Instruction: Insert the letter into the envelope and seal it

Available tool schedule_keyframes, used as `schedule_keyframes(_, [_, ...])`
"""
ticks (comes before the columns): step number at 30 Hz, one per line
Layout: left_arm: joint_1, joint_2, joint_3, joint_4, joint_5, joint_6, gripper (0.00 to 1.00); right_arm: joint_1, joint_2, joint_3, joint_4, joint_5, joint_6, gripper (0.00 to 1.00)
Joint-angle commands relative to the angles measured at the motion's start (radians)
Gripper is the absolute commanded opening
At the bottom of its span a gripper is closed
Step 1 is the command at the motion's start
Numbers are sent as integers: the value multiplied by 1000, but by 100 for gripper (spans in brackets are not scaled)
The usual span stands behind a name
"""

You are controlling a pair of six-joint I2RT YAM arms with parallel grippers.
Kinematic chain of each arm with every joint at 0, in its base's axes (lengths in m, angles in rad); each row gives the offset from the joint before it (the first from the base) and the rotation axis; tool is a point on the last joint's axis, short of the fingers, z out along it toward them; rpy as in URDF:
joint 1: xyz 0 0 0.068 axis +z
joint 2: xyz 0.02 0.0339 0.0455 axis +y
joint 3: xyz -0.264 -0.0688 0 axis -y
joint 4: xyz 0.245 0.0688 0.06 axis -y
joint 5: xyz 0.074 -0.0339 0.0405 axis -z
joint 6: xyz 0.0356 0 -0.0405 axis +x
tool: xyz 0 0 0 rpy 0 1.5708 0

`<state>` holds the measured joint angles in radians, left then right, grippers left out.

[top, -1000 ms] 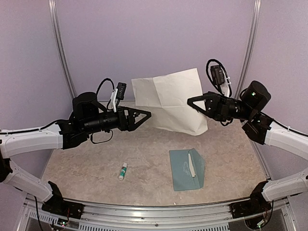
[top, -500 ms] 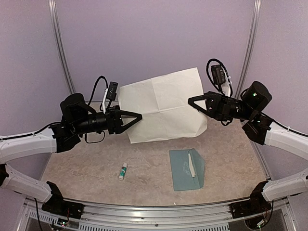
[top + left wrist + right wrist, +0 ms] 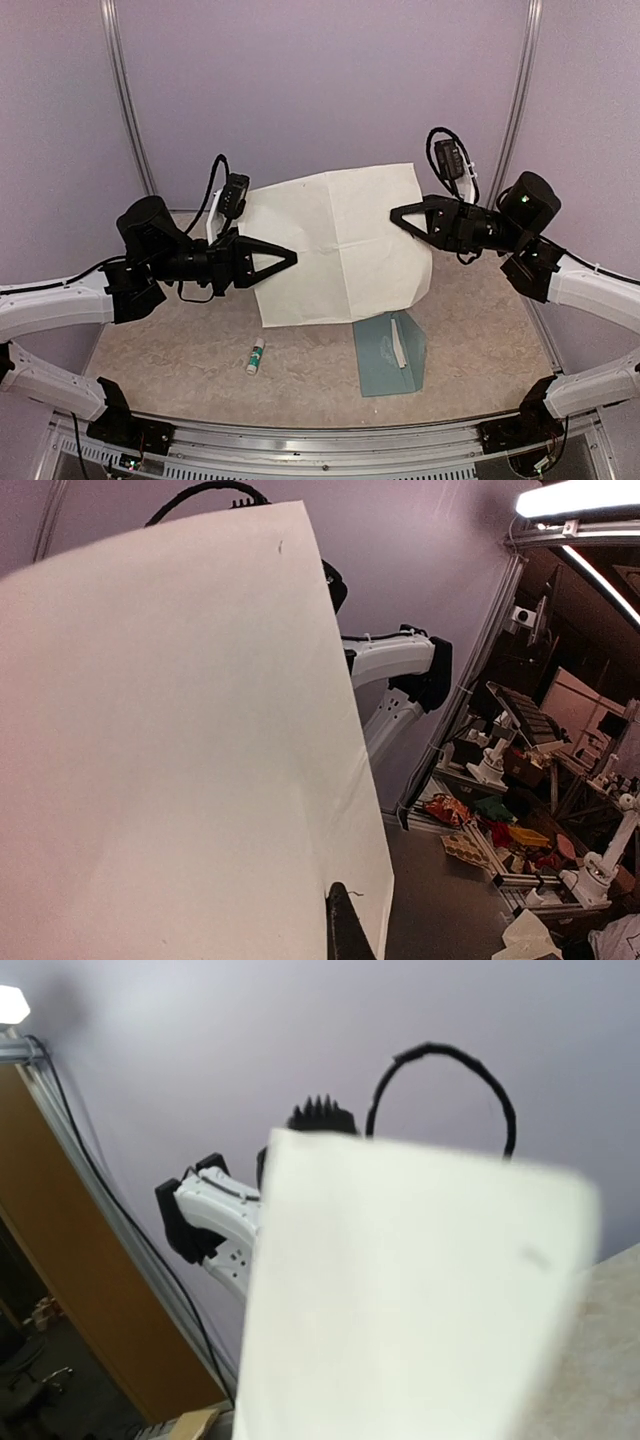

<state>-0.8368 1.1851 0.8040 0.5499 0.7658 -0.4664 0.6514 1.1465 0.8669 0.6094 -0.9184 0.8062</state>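
Note:
The robot's left gripper should open, let the letter fold along its middle crease [image 3: 341,246], and grab both halves, because the letter hangs spread [image 3: 302,224] wider than the envelope.
The letter [image 3: 340,250], a pale creased sheet, hangs spread in the air between both arms. My left gripper [image 3: 292,256] is shut on its left part. In the left wrist view the letter [image 3: 170,750] fills the left and middle of the frame, with one dark finger [image 3: 345,930] against its face. My right gripper [image 3: 393,212] points at the sheet's upper right. The letter [image 3: 410,1300] covers its fingers in the right wrist view, so its grip is unclear. The teal envelope [image 3: 385,358] lies flat on the table below, with the letter's lower edge overlapping its top in view.
A white-and-green glue stick [image 3: 257,355] lies on the beige table [image 3: 170,340] to the left of the envelope. Purple walls and two metal posts [image 3: 128,110] close the back. The metal front rail [image 3: 320,432] runs between the arm bases.
My left gripper has closed on the letter's left part. The sheet has spread out to the left and hangs lower, now reaching over the envelope's top. The right arm has hardly moved.

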Motion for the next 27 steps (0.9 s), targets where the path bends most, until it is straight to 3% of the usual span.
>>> schedule_keyframes(1, [-13, -12, 33, 29, 17, 2, 0, -1, 9, -18, 11, -57, -5, 23])
schedule_keyframes(9, [-34, 27, 60, 43, -9, 2, 0, 21, 9, -27, 40, -145, -2, 0])
schedule_keyframes(10, [-32, 37, 64, 33, -30, 3, 9, 21, 4, -30, 45, -138, -3, 0])
schedule_keyframes(12, [-18, 43, 69, -2, -93, 9, 43, 21, -16, -36, 18, -88, -24, 0])
schedule_keyframes(14, [7, 26, 52, -37, -183, 10, 63, 21, -39, -27, -66, -17, -77, 0])
schedule_keyframes(16, [37, -16, 20, -66, -294, 10, 77, 20, -62, -23, -133, 51, -121, 0])
schedule_keyframes(20, [67, -128, -10, -230, -629, 33, 92, 17, -98, -19, -239, 179, -180, 0])
schedule_keyframes(23, [70, -178, -5, -321, -785, 40, 98, 17, -103, -11, -304, 241, -217, 0])
schedule_keyframes(27, [56, -179, 1, -302, -707, 32, 99, 17, -79, -9, -296, 227, -218, 0])
